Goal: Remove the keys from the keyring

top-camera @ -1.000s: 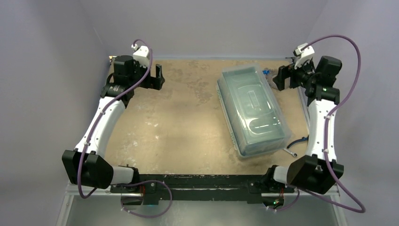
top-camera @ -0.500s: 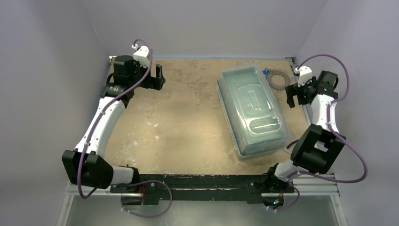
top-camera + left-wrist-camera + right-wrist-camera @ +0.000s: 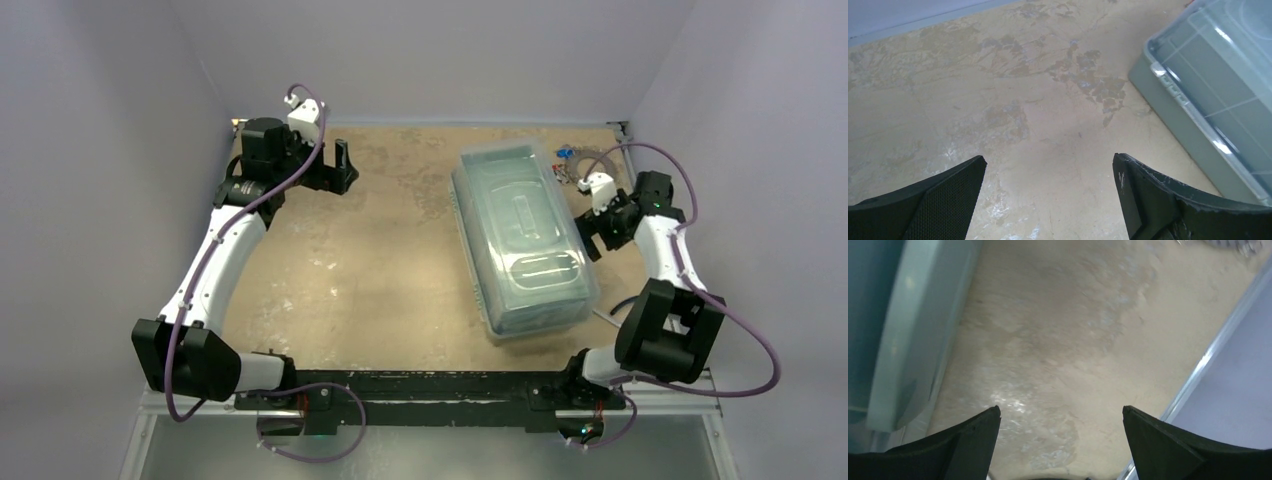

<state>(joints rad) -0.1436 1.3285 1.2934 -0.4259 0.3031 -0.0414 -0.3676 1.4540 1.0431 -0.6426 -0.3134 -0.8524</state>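
Observation:
The bin takes up the space beside the keyring, so next my left gripper sweeps the bin over to its own side before my right gripper grabs the keyring.
The keyring, fringed with small keys, one with a blue head, lies at the far right of the table, partly hidden behind my right wrist and its cable. A few silvery keys show at the top edge of the right wrist view. My right gripper is open and empty, low over bare table between the bin and the right edge rail, short of the keys. My left gripper is open and empty over the far left of the table, well away from the keyring.
A large clear plastic bin, lid down, lies askew right of centre; it also shows in the left wrist view and the right wrist view. A metal rail runs along the table's right edge, with grey walls around.
My right arm has swung back from the far right corner to beside the bin. The bin has shifted left and turned a little. The left arm has barely moved.

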